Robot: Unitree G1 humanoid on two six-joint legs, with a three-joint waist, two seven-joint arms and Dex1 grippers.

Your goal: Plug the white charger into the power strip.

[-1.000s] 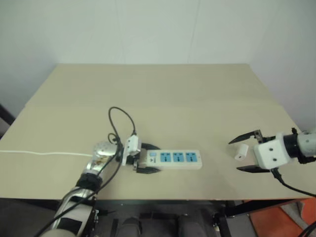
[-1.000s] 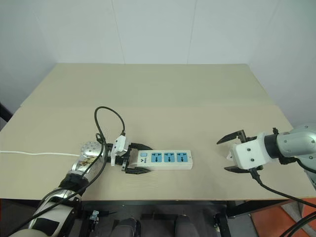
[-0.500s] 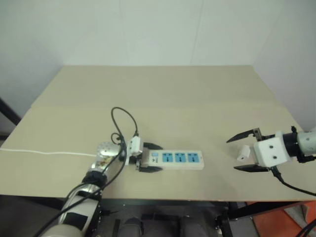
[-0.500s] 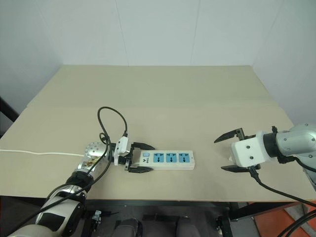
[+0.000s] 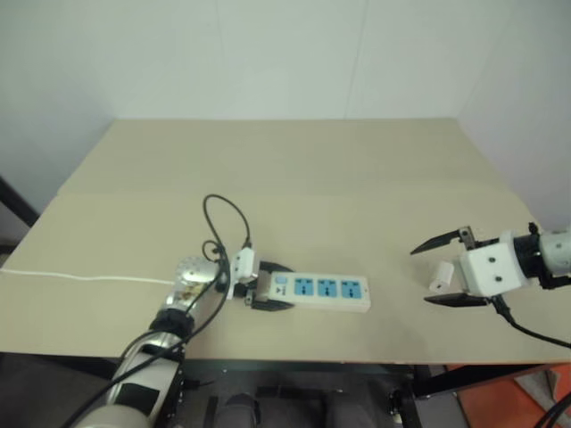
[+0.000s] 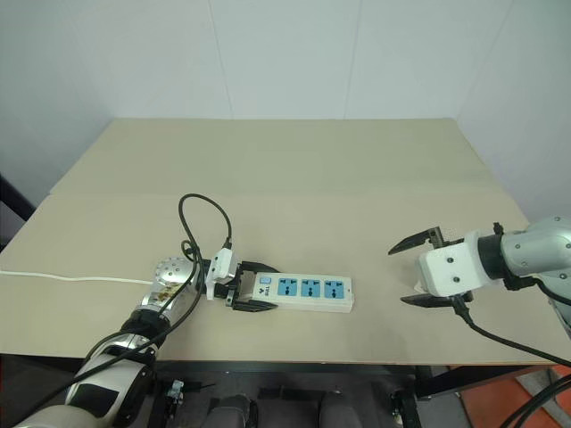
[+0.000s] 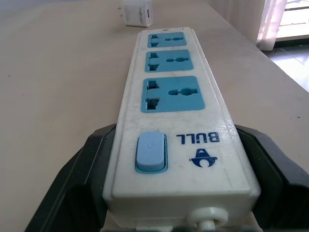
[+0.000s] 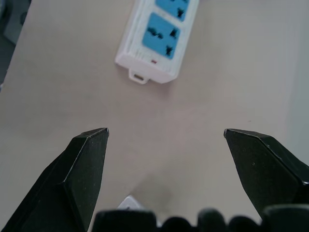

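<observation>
The white charger point(image 5: 441, 276) has room on both sides for the open fingers of my right gripper, so I keep bringing them down until they can close on the charger's body.
The power strip point(image 5: 323, 292) lies flat near the table's front edge, its three blue sockets facing up. My left gripper point(image 5: 270, 288) is shut on its switch end, one black finger point(image 7: 72, 188) pressed against each long side. The white charger point(image 5: 441, 275) lies on the table well to the right of the strip, between the spread fingers of my right gripper point(image 5: 421, 276), which is open and not touching it. The left wrist view shows the charger point(image 7: 136, 12) beyond the strip's far end. In the right wrist view the strip's end point(image 8: 153, 36) lies ahead of the open fingers.
A thin white cord point(image 5: 89, 277) runs along the table to its left edge. A black cable point(image 5: 223, 223) loops above my left wrist. The beige table point(image 5: 294, 169) stretches back to a white wall, and its right edge is close to my right gripper.
My left gripper's fingers have closed in on the switch end of the power strip. The right gripper and the charger have stayed where they were. The head camera has shifted slightly.
</observation>
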